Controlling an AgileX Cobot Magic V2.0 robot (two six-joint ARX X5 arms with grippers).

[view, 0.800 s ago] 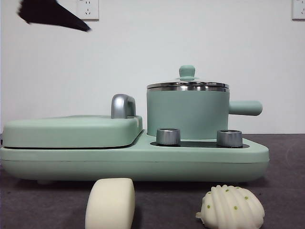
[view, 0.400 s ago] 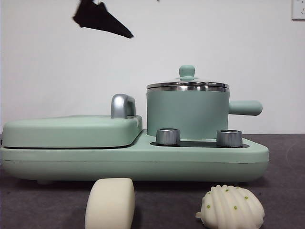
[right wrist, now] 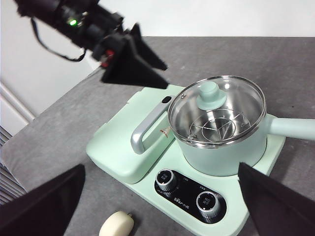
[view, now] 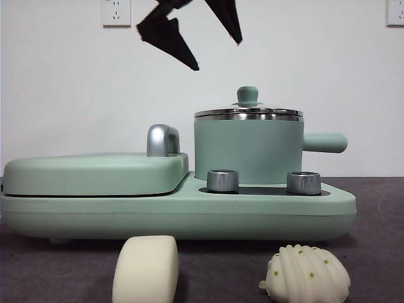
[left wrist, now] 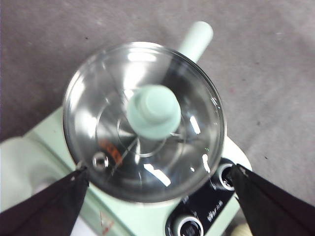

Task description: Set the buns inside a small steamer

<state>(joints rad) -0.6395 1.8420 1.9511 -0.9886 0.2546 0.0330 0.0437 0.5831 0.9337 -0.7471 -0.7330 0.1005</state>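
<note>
The lid (view: pixel 249 104) is set apart from the steamer's rim by a thin seam (view: pixel 249 114). The lid will come off in one piece when I lift it, and the steamer will stay where it is.
The small steamer (view: pixel 247 148) stands on the right of a mint-green cooker with its lid and green knob (view: pixel 247 95) on. It also shows in the left wrist view (left wrist: pixel 147 162) and the right wrist view (right wrist: pixel 216 147). The smooth bun (view: pixel 146 268) and the ridged, green-specked bun (view: pixel 307 274) lie on the table in front of the cooker. My left gripper (view: pixel 216 55) is open and empty, high above the lid; its jaws flank the lid in the left wrist view (left wrist: pixel 158 169). My right gripper (right wrist: pixel 161 169) is open and empty, high in front of the cooker.
The flat griddle section (view: pixel 95 173) with a chrome handle (view: pixel 162 140) takes up the cooker's left half. Two steel knobs (view: pixel 222 180) (view: pixel 303 182) sit on the front below the steamer. The steamer's side handle (view: pixel 325 142) sticks out to the right. A white wall stands behind.
The left gripper has moved from the top left corner rightward and a little down, to above the steamer's lid. Both its jaws now show. The buns and steamer have not moved.
</note>
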